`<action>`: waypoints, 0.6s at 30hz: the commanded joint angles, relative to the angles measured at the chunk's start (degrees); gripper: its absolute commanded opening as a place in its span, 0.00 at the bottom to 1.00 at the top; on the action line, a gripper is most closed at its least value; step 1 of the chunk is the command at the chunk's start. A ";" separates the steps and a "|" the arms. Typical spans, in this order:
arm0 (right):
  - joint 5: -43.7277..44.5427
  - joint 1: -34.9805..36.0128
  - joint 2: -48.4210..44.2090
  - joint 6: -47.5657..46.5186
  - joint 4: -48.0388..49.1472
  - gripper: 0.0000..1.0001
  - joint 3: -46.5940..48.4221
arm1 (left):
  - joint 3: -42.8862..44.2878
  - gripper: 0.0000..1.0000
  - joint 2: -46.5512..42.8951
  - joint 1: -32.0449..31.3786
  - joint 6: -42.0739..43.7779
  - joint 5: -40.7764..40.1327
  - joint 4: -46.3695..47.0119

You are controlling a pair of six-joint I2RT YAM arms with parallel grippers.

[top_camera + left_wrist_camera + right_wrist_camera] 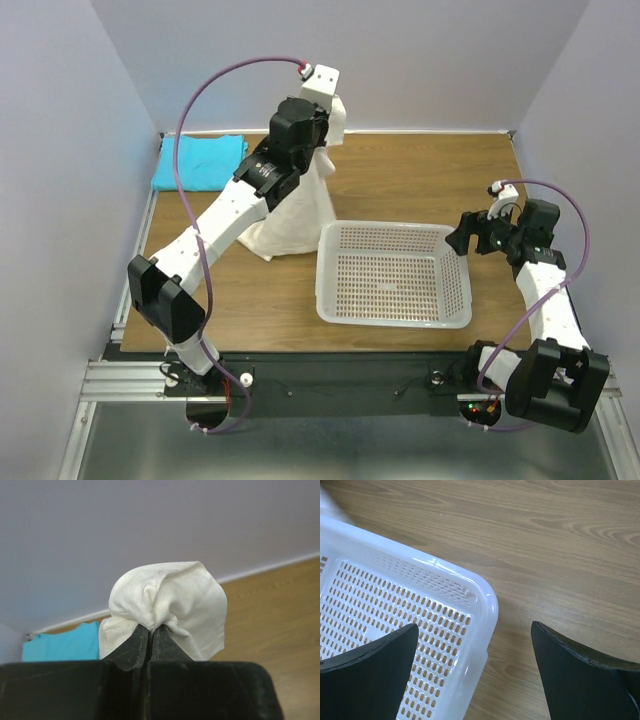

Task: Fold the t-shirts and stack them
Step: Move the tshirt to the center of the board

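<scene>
The mesh holes (385, 297) show only brown wood, so the robot should expect empty table under the basket (394, 275) when it carries the basket away.
My left gripper (322, 112) is shut on the cream-white t-shirt (300, 210) and holds it high, so it hangs in a long drape with its lower edge on the table. In the left wrist view the jaws (151, 628) pinch a bunched wad of the cream-white t-shirt (170, 600). The turquoise-blue t-shirt (198, 161) lies folded at the table's back left corner; it also shows in the left wrist view (62, 642). My right gripper (462, 238) is open and empty over the basket's far right corner, its jaws wide apart (475, 645).
A white plastic mesh basket (394, 318) stands at the front middle of the wooden table, with nothing in it; its corner shows in the right wrist view (482, 600). Walls close the table in at the back and both sides.
</scene>
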 commanded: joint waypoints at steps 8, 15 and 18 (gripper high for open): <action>-0.51 -0.49 -0.39 -1.33 1.38 1.00 0.37 | -6.66 0.00 -7.07 -0.92 -16.31 21.66 5.87; -4.37 -0.49 -1.79 -3.79 1.12 1.00 -0.07 | -10.17 0.00 -7.25 -0.92 -17.73 25.81 5.61; -11.65 -0.41 -2.06 -8.86 -2.72 1.00 2.72 | -12.37 0.07 -7.34 -0.74 -16.15 21.16 4.91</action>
